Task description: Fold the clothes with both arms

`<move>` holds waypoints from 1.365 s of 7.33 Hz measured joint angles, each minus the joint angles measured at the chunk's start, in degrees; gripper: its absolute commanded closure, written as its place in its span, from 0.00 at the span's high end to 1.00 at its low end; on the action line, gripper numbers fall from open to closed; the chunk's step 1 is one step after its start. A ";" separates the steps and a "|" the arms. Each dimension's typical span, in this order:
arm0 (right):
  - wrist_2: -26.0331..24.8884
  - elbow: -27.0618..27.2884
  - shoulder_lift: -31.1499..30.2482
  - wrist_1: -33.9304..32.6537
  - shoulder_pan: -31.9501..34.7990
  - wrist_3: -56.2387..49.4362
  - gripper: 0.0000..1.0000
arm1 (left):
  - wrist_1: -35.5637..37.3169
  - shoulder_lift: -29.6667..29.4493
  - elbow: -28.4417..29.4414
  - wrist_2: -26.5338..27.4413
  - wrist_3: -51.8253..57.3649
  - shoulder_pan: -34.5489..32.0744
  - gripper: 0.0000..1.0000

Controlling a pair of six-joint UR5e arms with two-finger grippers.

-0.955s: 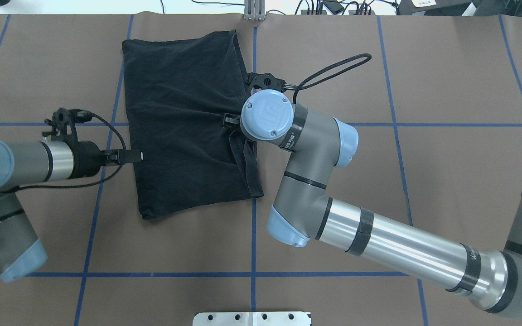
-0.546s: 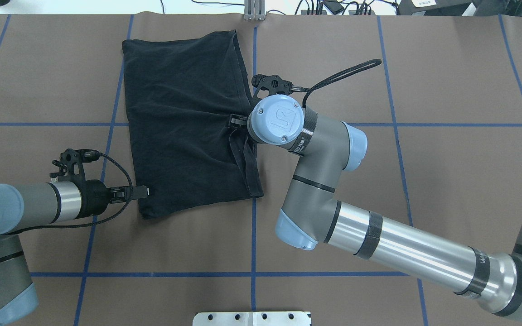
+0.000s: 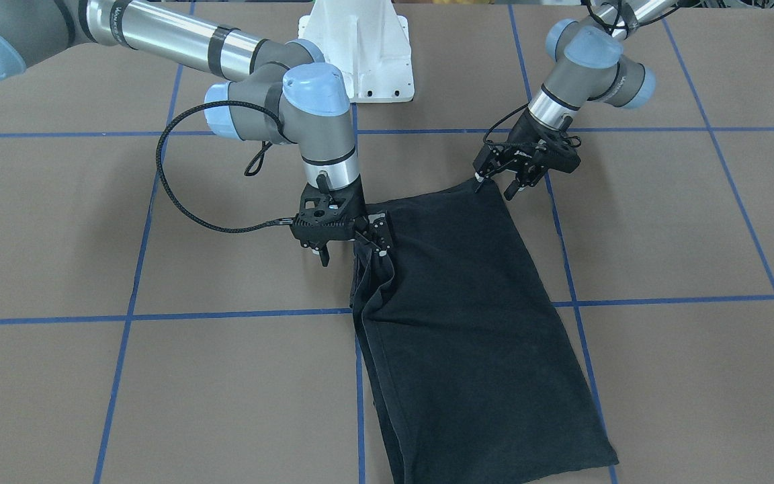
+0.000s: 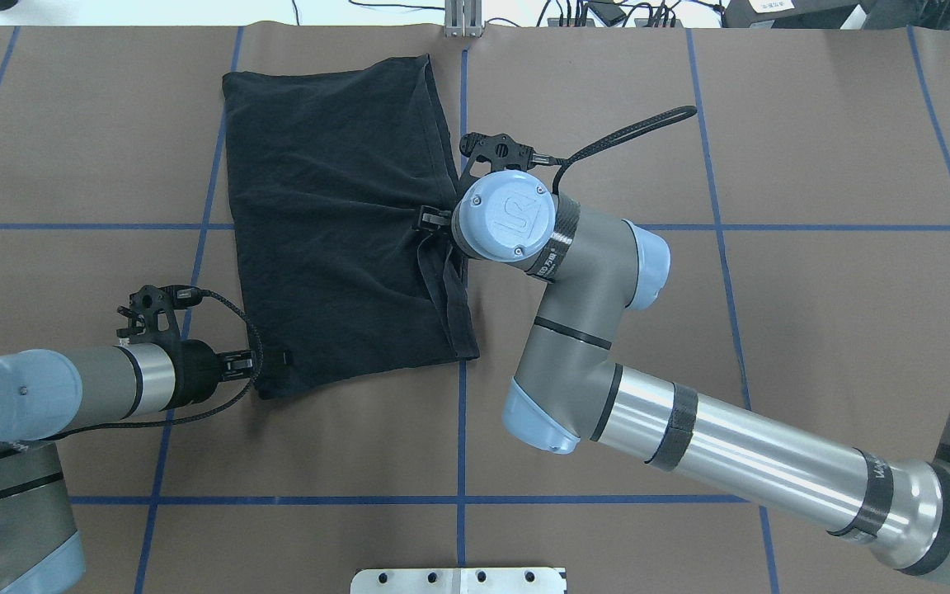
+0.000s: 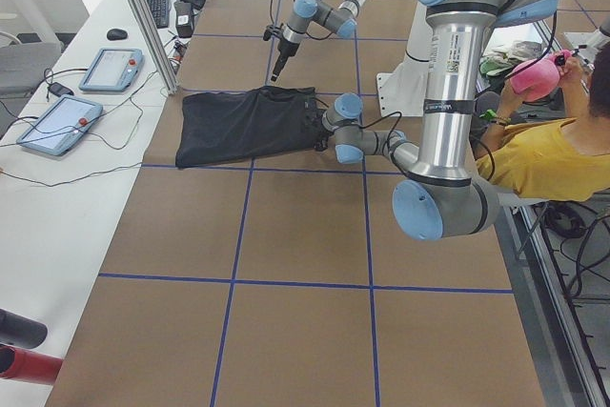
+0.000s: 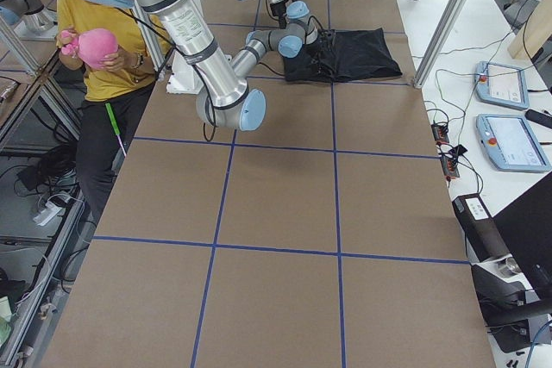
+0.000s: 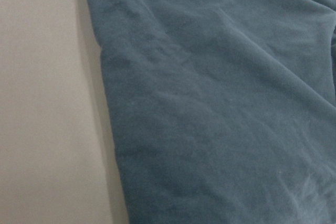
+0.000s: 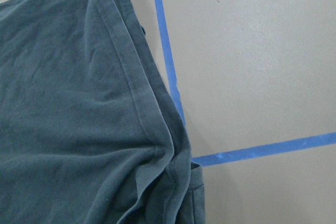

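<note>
The black T-shirt's corner (image 3: 369, 251) will land rumpled with a loose flap when the robot folds it over, because the cloth is puckered (image 3: 379, 284) at the robot's right gripper.
The black T-shirt (image 4: 335, 223) lies folded into a long rectangle on the brown table, and no graphic shows. It also shows in the front-facing view (image 3: 467, 336). My left gripper (image 3: 494, 183) is open, with its fingers either side of the shirt's near left corner; in the overhead view it (image 4: 277, 359) sits low at that corner. My right gripper (image 3: 352, 249) is open across the shirt's right edge. One of its fingers (image 4: 432, 219) rests on the cloth, which puckers toward it, and the other is off the cloth.
The white pedestal (image 3: 360, 54) stands at the robot's side of the table. The right arm's black cable loop (image 4: 632, 132) hangs beside its wrist. Blue tape lines (image 4: 462, 429) grid the table. A seated person in yellow (image 5: 543, 159) is beside the table.
My left gripper has moved along the shirt's left edge toward the robot, down to the near corner. My right gripper has shifted slightly right and nearer. The shirt has barely moved.
</note>
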 measured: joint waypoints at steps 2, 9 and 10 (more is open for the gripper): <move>0.00 0.00 -0.12 0.00 0.01 -0.04 1.00 | 0.43 -0.28 0.02 0.21 -0.04 0.74 0.61; -2.10 -1.36 0.06 -0.05 -1.42 3.89 0.96 | 0.55 -0.25 -1.12 0.24 -0.08 1.28 0.00; -2.46 -2.22 0.27 -0.18 -1.96 6.17 0.96 | 0.57 -0.21 -1.48 0.20 -0.06 1.25 0.00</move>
